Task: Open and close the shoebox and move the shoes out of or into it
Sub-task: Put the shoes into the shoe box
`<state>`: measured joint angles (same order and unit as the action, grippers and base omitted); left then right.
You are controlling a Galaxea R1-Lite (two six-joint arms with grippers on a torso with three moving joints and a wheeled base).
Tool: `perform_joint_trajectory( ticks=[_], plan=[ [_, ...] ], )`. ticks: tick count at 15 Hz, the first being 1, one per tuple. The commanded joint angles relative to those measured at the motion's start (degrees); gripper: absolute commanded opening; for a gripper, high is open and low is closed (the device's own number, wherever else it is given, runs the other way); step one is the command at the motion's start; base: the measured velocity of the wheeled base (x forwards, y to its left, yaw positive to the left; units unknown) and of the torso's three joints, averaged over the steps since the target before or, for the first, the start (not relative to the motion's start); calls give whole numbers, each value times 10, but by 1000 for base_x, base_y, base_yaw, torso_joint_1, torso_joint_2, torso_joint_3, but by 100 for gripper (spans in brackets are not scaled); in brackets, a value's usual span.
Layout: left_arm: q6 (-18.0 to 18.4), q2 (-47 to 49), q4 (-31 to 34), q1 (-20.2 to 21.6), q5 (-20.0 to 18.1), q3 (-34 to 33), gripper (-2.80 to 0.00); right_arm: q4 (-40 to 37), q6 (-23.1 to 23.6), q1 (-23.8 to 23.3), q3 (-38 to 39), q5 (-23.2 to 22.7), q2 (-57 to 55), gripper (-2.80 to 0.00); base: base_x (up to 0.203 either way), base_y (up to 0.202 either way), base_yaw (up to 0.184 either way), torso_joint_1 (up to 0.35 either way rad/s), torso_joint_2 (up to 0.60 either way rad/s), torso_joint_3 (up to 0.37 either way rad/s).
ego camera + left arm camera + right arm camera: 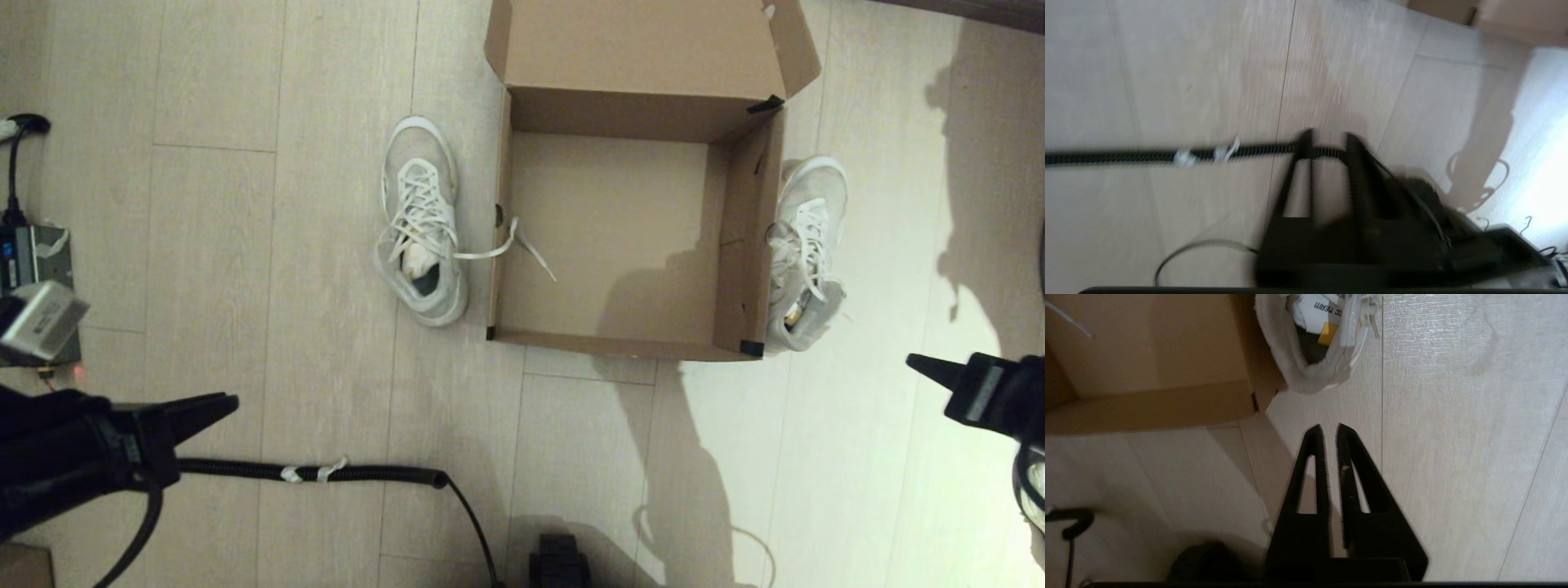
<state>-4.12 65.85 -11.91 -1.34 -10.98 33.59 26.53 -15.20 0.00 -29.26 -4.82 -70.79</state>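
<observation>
The robot's left gripper should keep reaching until its fingers straddle the shoe's collar (401, 281), because the heel of the shoe (440, 305) with the draped lace faces it across clear floor.
The brown shoebox (739, 245) stands open and empty on the floor, its lid (637, 41) folded back at the far side. One white mesh shoe (420, 233) lies left of the box, with a lace draped over the wall into it. The other shoe (804, 253) rests against the box's right wall; its heel (1306, 371) shows beside the box corner (1147, 408) in the right wrist view. My left gripper (220, 404) hovers low at the near left, open and empty (1327, 141). My right gripper (922, 365) hangs near the right shoe's heel, shut on nothing (1329, 428).
A black corrugated hose (367, 474) runs across the floor in front of me and passes under the left fingertips (1126, 156). Electronics and cables (33, 253) sit at the far left. A dark block (559, 563) lies at the near edge.
</observation>
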Motion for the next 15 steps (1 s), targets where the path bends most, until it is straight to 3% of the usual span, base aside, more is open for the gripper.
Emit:
perform_joint_trajectory(
  ticks=[1,3,9,13,15],
  plan=[
    [-2,133,-51,-16,-3,17,0,70,5,1,-4,-1,-116,0,0,0,0,0,0,0],
    [-11,160,-81,-58,2,36,0,120,40,0,-10,23,-138,0,0,0,0,0,0,0],
    [-38,257,-112,-129,90,118,0,127,40,-6,-26,31,-169,0,0,0,0,0,0,0],
    [-50,322,-182,-142,143,170,0,223,41,-6,-24,71,-235,0,0,0,0,0,0,0],
    [-51,330,-183,-144,147,194,0,263,41,-6,-22,84,-263,0,0,0,0,0,0,0]
  ],
)
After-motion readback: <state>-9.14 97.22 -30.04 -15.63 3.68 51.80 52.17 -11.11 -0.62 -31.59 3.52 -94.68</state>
